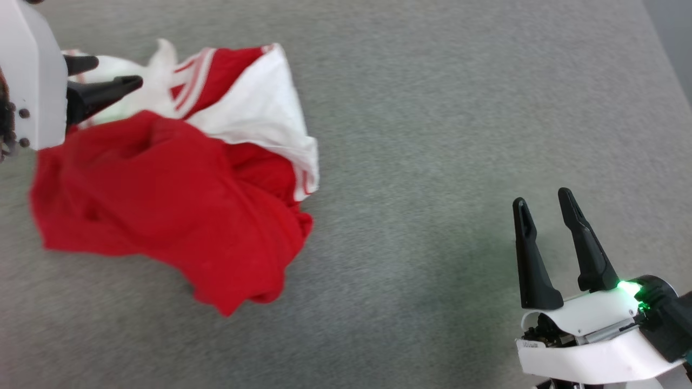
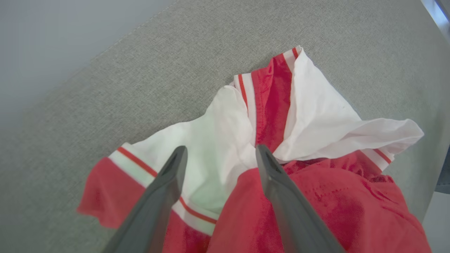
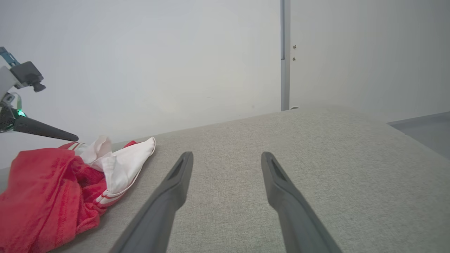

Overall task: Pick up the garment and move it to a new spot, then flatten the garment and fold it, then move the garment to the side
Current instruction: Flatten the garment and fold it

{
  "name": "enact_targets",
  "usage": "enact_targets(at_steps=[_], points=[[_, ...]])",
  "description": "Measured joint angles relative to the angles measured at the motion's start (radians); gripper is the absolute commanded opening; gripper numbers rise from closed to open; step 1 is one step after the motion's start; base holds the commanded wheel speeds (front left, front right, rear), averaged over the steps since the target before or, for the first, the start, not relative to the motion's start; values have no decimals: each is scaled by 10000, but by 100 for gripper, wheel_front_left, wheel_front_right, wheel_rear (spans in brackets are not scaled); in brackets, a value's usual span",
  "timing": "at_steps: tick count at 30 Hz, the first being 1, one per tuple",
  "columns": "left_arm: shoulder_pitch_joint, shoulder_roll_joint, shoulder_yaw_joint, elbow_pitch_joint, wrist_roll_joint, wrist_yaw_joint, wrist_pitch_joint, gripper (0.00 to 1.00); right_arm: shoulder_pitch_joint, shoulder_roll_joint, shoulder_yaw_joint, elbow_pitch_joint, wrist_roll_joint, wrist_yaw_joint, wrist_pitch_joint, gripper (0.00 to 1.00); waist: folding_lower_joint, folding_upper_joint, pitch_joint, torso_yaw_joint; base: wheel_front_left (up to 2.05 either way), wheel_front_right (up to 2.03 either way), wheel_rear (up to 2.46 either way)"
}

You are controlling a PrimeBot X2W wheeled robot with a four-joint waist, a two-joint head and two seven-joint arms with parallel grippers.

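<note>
I expect the loosely heaped red body to come along and hang open when I lift the white sleeve, because striped trim joins the sleeve to it.
The garment lies crumpled on the grey surface at the left, a red body with white sleeves and striped trim bunched at its far side; its lettering is hidden. My left gripper hovers above the garment's upper left part, open, with nothing between its fingers. In the left wrist view the garment spreads below the open left gripper, a white sleeve between the two fingers. My right gripper stands open at the lower right, well away from the cloth. The right wrist view shows the garment at far left.
The grey fabric-covered surface stretches wide to the right of the garment. Its far edge runs diagonally in the left wrist view. A pale wall with a vertical grey strip stands behind.
</note>
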Motion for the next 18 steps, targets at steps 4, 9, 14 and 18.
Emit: enact_targets(at_steps=[4,9,14,18], points=[[-1,-33,6,222,12,19,88,100,134,0,86,-284,79,0,0,100,0,0,223,-436,0,0,0],[128,2,4,380,31,12,213,100,309,2,90,-311,92,0,0,100,0,0,424,-754,0,0,0],[320,-33,77,518,-176,-21,161,0,295,4,23,-278,27,0,0,100,0,0,414,-682,0,0,0],[308,-184,219,589,-307,-102,-4,0,239,8,-77,-226,-79,0,0,100,0,0,332,-477,0,0,0]])
